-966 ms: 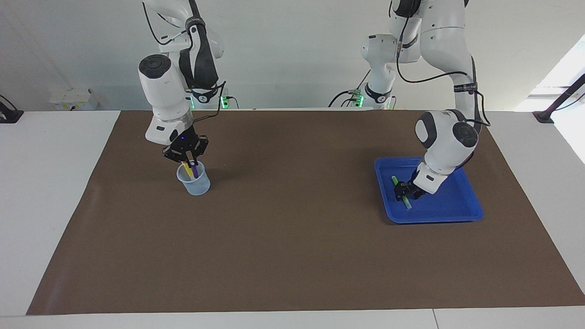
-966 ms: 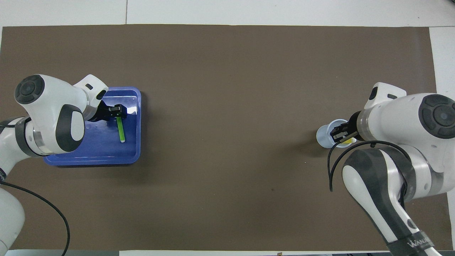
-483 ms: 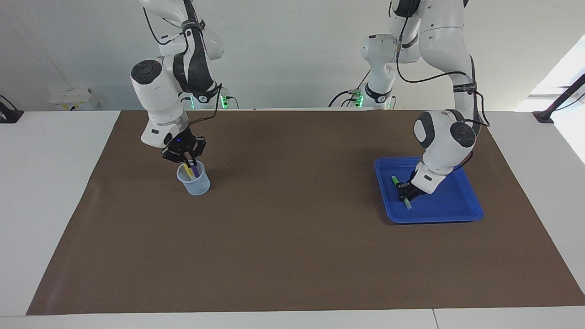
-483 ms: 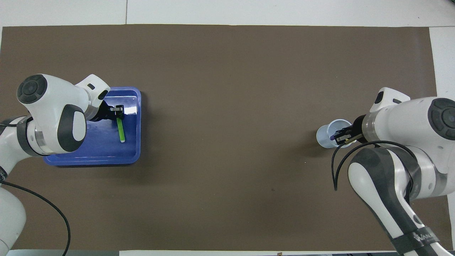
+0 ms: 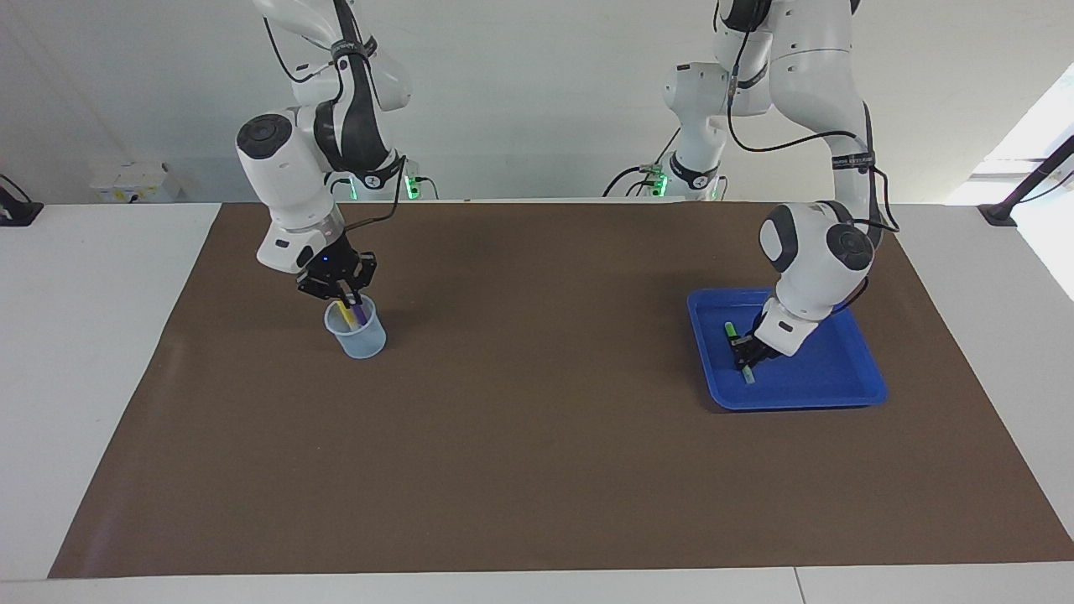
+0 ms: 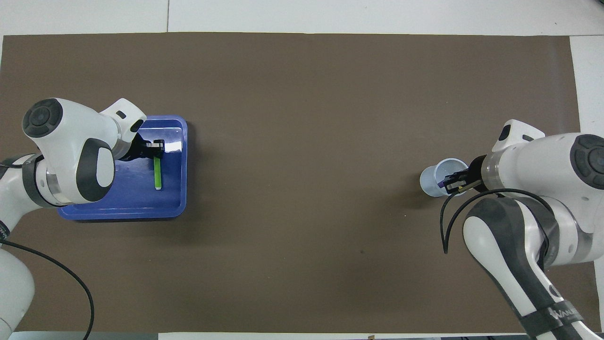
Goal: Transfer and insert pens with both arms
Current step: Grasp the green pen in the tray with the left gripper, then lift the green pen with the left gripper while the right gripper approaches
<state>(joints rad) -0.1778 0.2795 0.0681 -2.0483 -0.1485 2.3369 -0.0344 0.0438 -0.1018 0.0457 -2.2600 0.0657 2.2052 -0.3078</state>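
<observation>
My left gripper is holding the green pen far from the cup (image 6: 431, 180). My right gripper should come midway and grab the pen's loose end (image 6: 158, 183) before putting the pen in.
The green pen (image 5: 729, 328) lies in the blue tray (image 5: 822, 377) toward the left arm's end of the table. My left gripper (image 5: 743, 356) is down in the tray and shut on this pen; both also show in the overhead view, gripper (image 6: 155, 150) and pen (image 6: 157, 172). The yellow pen (image 5: 344, 315) and the purple pen (image 5: 359, 313) stand in a clear cup (image 5: 357, 335) toward the right arm's end. My right gripper (image 5: 344, 294) is just over the cup, shut on one of the pens. In the overhead view it (image 6: 454, 183) covers part of the cup (image 6: 432, 182).
A brown mat (image 5: 537, 436) covers most of the white table. My two arms' green-lit bases (image 5: 382, 180) (image 5: 688, 172) stand at the robots' edge. A small white box (image 5: 134, 180) sits off the mat at the right arm's end.
My right gripper has come down a little at the cup, still shut on one of the pens in it. My left gripper's fingers have closed on the green pen, which turned slightly in the tray.
</observation>
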